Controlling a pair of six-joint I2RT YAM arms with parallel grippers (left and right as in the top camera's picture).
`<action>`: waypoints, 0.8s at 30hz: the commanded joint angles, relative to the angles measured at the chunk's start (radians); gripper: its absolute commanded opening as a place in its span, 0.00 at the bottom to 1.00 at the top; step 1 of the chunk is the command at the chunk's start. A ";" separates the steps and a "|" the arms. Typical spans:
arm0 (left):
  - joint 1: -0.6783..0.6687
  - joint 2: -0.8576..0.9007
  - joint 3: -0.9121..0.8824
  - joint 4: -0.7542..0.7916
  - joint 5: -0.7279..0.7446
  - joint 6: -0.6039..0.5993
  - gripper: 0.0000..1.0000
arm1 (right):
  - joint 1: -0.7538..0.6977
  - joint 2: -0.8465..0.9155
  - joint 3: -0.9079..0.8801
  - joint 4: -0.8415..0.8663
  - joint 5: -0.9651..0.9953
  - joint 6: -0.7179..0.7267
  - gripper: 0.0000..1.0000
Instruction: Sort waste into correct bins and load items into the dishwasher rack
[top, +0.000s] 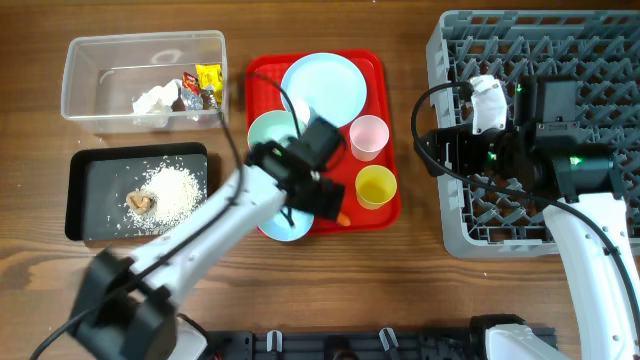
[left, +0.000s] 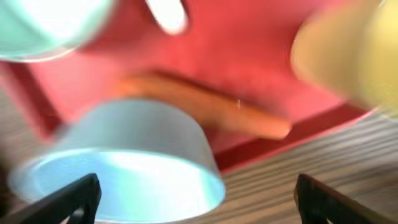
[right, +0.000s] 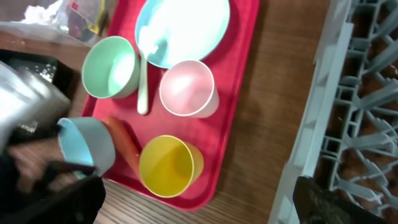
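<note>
I should move my left gripper away to the left because it is blocking the way to the blue bowl (top: 284, 226), and use my right gripper to put the bowl into the rack (top: 468, 57).
An orange carrot (top: 343, 217) (left: 205, 109) (right: 124, 146) lies at the front of the flat red tray (top: 262, 72), between a pale blue bowl (top: 283, 228) (left: 124, 162) (right: 87, 146) and the yellow cup (top: 376, 186) (right: 169, 166). My left gripper (top: 325, 205) (left: 198, 183) is open and empty, low over the blue bowl, with the carrot just beyond it. My right gripper (top: 440, 150) (right: 199, 193) is open and empty at the left edge of the grey dishwasher rack (top: 600, 40) (right: 360, 93). The red tray also holds the plate (top: 325, 85), a teal bowl (top: 268, 130), the pink cup (top: 369, 136) and the white spoon (right: 143, 87).
The clear tub (top: 80, 100) at the back left holds crumpled tissue (top: 152, 100) and yellow (top: 208, 75) and red (top: 189, 85) wrappers. The black tray (top: 80, 200) in front of it holds rice (top: 175, 195) and a food scrap (top: 140, 202). Bare wood separates red tray and rack.
</note>
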 joint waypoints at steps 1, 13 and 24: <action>0.116 -0.167 0.167 -0.056 -0.085 -0.068 1.00 | 0.010 0.009 -0.001 0.026 -0.090 0.014 0.99; 0.597 -0.269 0.178 -0.032 -0.017 -0.152 1.00 | 0.582 0.294 -0.001 0.212 0.101 0.206 0.98; 0.599 -0.197 0.178 -0.040 -0.027 -0.148 1.00 | 0.655 0.603 0.020 0.237 0.101 0.235 0.72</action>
